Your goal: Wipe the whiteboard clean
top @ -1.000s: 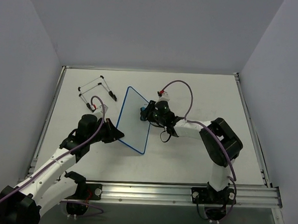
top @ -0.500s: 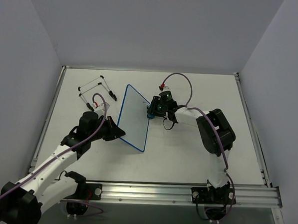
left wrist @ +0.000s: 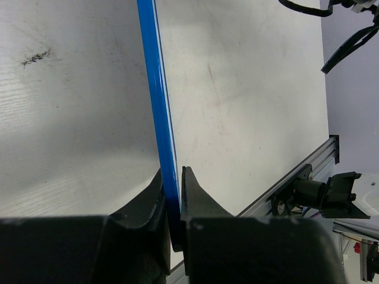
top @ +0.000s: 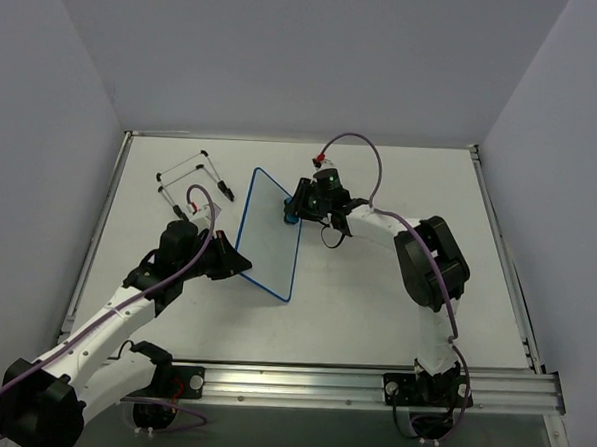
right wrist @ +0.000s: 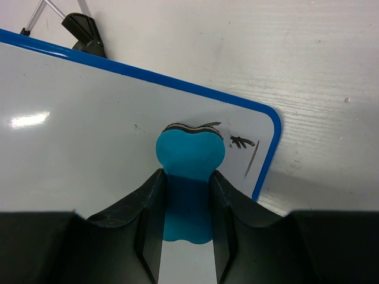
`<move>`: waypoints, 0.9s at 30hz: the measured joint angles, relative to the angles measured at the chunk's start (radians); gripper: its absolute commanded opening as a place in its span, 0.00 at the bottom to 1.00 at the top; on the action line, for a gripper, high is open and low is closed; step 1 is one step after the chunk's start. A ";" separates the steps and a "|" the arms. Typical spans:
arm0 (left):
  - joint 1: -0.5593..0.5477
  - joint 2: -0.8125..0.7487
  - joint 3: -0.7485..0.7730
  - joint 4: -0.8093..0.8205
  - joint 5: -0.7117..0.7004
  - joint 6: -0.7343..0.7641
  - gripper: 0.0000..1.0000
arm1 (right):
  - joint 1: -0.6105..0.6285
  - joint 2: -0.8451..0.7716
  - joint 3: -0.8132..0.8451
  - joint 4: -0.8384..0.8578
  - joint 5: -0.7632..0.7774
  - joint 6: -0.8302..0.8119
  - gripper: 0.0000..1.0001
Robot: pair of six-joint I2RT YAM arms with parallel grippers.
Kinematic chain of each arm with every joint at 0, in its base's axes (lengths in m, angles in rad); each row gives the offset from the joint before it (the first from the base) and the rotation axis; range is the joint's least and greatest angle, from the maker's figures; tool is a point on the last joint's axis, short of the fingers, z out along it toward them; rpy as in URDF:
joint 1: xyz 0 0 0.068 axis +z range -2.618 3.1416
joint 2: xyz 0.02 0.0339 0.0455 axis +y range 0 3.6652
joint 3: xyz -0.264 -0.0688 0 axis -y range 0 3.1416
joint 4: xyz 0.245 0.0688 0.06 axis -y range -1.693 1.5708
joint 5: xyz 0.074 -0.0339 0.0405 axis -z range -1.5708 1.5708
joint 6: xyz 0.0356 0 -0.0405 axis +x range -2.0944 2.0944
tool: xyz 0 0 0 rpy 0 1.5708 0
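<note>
Black marks (right wrist: 243, 142) are still next to the eraser. Next, my right gripper wipes the eraser back over those marks toward the whiteboard's corner (right wrist: 264, 123) before it lifts the eraser away.
The whiteboard (top: 265, 244), white with a thin blue frame, is held tilted above the table. My left gripper (top: 238, 265) is shut on its left edge; in the left wrist view the blue frame (left wrist: 161, 118) runs up from between the jaws of the left gripper (left wrist: 173, 189). My right gripper (top: 292, 213) is shut on a blue eraser (right wrist: 189, 160), pressed on the board face (right wrist: 89, 160) near its far right corner. Black marks (right wrist: 241, 143) remain beside the eraser at that corner.
A wire stand with black clip feet (top: 195, 183) lies on the table at the back left; one foot (right wrist: 86, 28) shows past the board's edge. The aluminium rail (top: 370, 382) runs along the near edge. Grey walls enclose the table.
The right gripper with the eraser has slid along the board face toward its far corner. The left gripper and the board have barely moved.
</note>
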 measured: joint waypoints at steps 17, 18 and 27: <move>0.000 0.000 0.000 -0.003 -0.012 -0.009 0.02 | -0.028 0.084 0.077 -0.045 0.050 -0.016 0.00; 0.000 0.000 0.000 -0.003 -0.012 -0.009 0.02 | -0.035 0.095 0.073 -0.043 0.060 -0.017 0.00; 0.000 0.000 0.000 0.000 -0.010 -0.008 0.02 | -0.050 0.130 0.085 -0.071 0.119 -0.023 0.00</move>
